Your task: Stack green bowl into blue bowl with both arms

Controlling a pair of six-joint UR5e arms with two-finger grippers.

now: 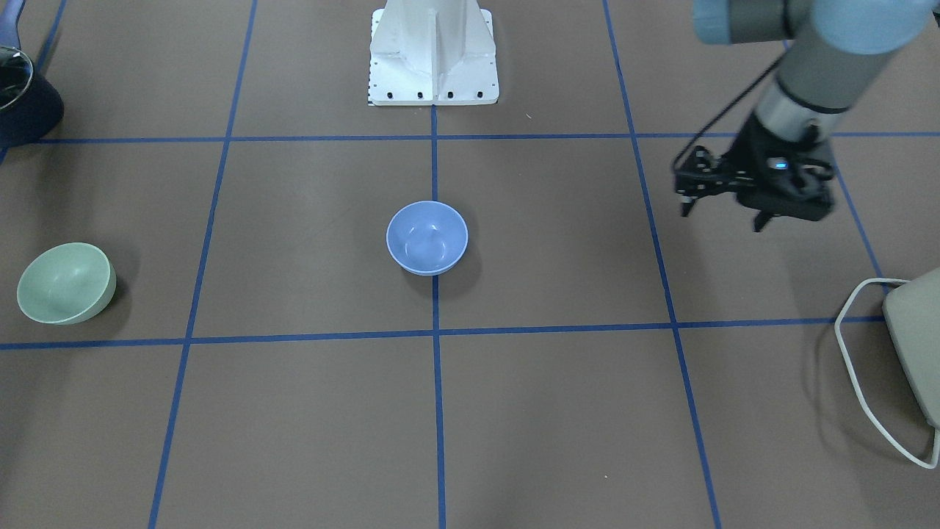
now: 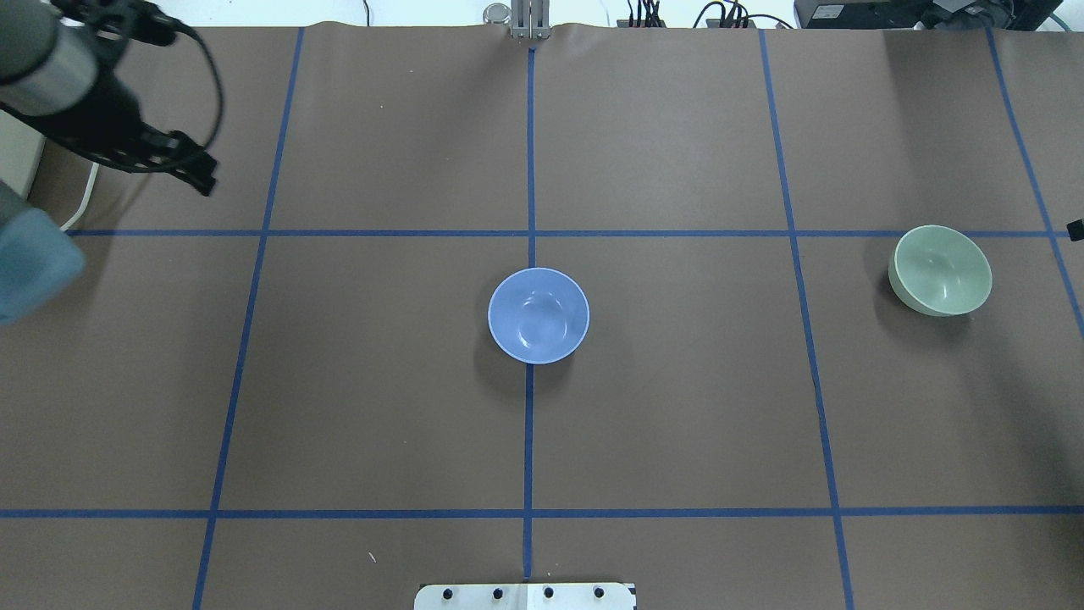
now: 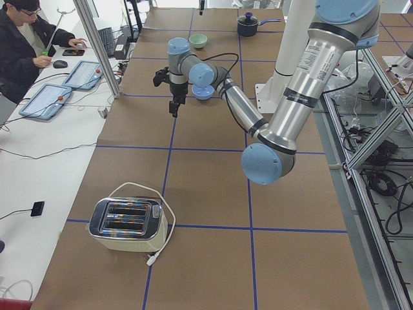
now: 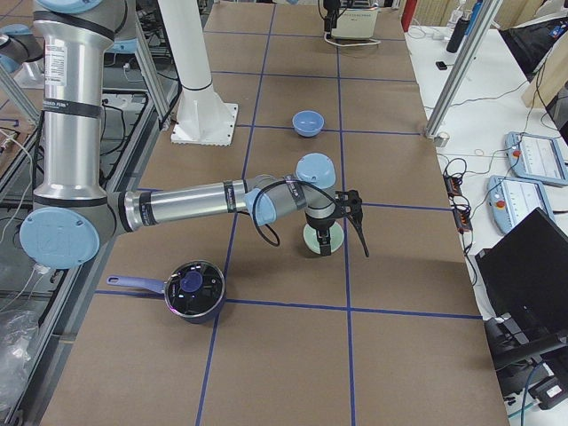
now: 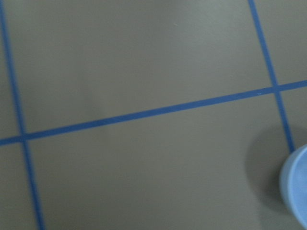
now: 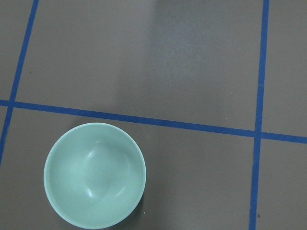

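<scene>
The green bowl (image 1: 66, 283) should nest with its rim just above the blue bowl's rim (image 1: 428, 202) when I lower it, because both bowls look about the same size.
The green bowl (image 1: 66, 283) sits upright on the table at the robot's right; it also shows in the overhead view (image 2: 940, 269) and the right wrist view (image 6: 94, 175). The blue bowl (image 1: 427, 237) sits upright at the table's middle (image 2: 538, 315). My left gripper (image 1: 722, 217) hangs above the table far to the robot's left of the blue bowl, open and empty. My right gripper (image 4: 344, 247) hovers over the green bowl's outer side. It is open.
A toaster (image 1: 918, 338) with a white cord stands at the robot's left end. A dark pot (image 4: 193, 288) stands at the right end, near the green bowl. The white pedestal base (image 1: 433, 55) stands behind the blue bowl. An operator (image 3: 26, 39) sits beside the table.
</scene>
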